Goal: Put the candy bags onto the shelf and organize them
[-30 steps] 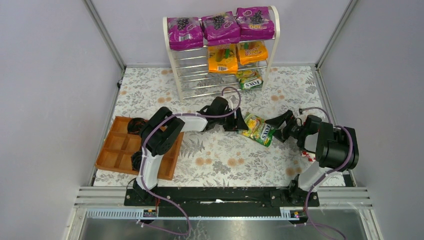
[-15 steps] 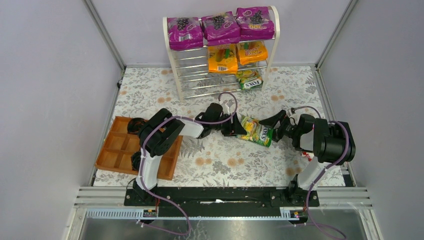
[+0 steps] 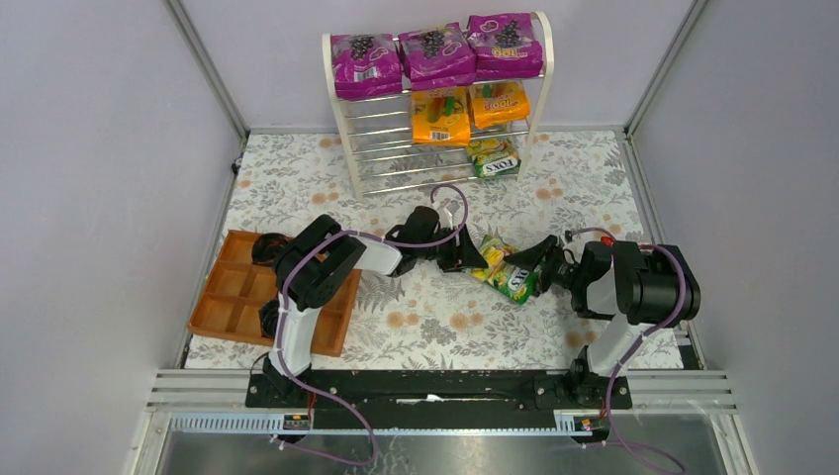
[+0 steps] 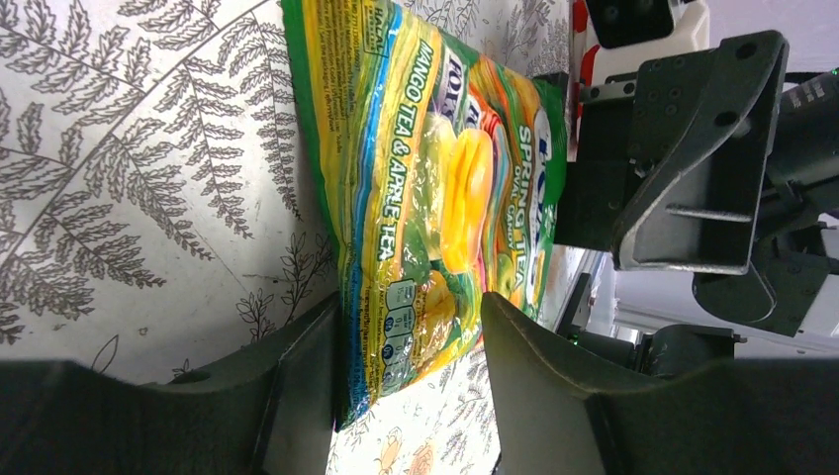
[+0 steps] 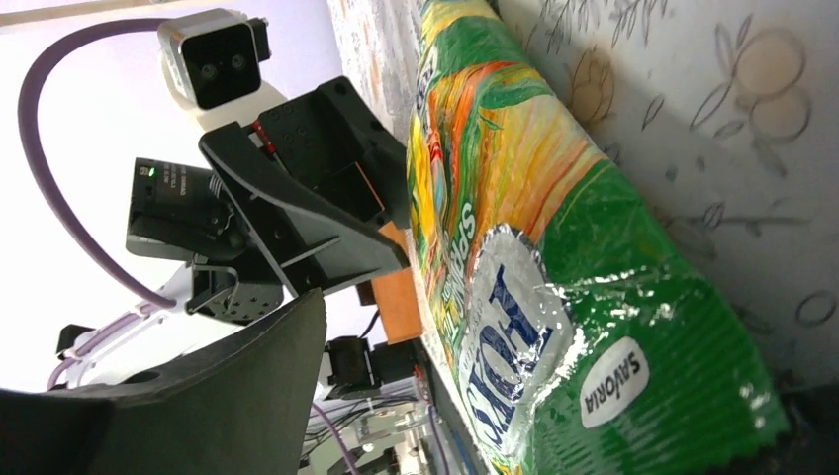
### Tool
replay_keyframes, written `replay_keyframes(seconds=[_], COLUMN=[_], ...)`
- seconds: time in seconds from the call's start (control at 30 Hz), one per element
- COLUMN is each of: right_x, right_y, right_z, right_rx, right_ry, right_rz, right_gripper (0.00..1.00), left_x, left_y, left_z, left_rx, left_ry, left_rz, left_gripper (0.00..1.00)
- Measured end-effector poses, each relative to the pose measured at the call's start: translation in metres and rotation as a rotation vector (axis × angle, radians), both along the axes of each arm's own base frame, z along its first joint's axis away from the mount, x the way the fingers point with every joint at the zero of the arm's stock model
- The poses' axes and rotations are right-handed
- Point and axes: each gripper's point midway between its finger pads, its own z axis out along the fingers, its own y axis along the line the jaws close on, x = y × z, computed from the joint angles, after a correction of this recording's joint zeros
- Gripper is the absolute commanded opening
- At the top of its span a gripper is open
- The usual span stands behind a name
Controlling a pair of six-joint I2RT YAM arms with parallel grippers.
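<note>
The FOXS bag's end (image 3: 482, 271) that goes into the shelf is in my left gripper, so my right gripper should take hold of the logo end (image 3: 520, 285) before my left gripper opens.
The white shelf (image 3: 339, 114) stands at the back. It holds three purple bags (image 3: 436, 51) on its top tier, two orange bags (image 3: 440, 117) below them, and one green-yellow FOXS bag (image 3: 493, 156) lower right. My left gripper (image 3: 469, 259) is shut on one end of the second green-yellow FOXS bag (image 3: 505, 271), holding it tilted just above the cloth. In the left wrist view the bag (image 4: 425, 178) sits between the fingers (image 4: 297, 386). My right gripper (image 3: 535, 265) is open around the bag's other end. In the right wrist view one finger (image 5: 247, 386) stands apart from the bag (image 5: 554, 228).
A brown wooden compartment tray (image 3: 237, 297) lies at the front left beside the left arm's base. The floral cloth (image 3: 297, 178) covers the table between grey side walls. The shelf's left half has bare chrome rods (image 3: 381, 148).
My right gripper has moved left and now straddles the bag's right end. My left gripper and the bag have shifted slightly toward the near edge, and the bag has tilted.
</note>
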Motion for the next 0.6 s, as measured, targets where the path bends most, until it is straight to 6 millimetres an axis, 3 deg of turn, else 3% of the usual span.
replay_keyframes(seconds=[0.17, 0.3, 0.6], right_x=[-0.009, -0.007, -0.004], right_y=[0.003, 0.005, 0.008], right_z=[0.01, 0.018, 0.017], right_rx=[0.044, 0.045, 0.038], right_ry=[0.011, -0.012, 0.006], right_rz=[-0.017, -0.026, -0.052], right_gripper=[0.61, 0.41, 0.25], left_x=[-0.002, -0.004, -0.012], left_y=[0.001, 0.004, 0.027], left_z=[0.0, 0.0, 0.003], left_rx=[0.005, 0.008, 0.11], left_ry=[0.004, 0.006, -0.013], left_rz=[0.0, 0.003, 0.043], left_gripper=[0.57, 0.58, 0.63])
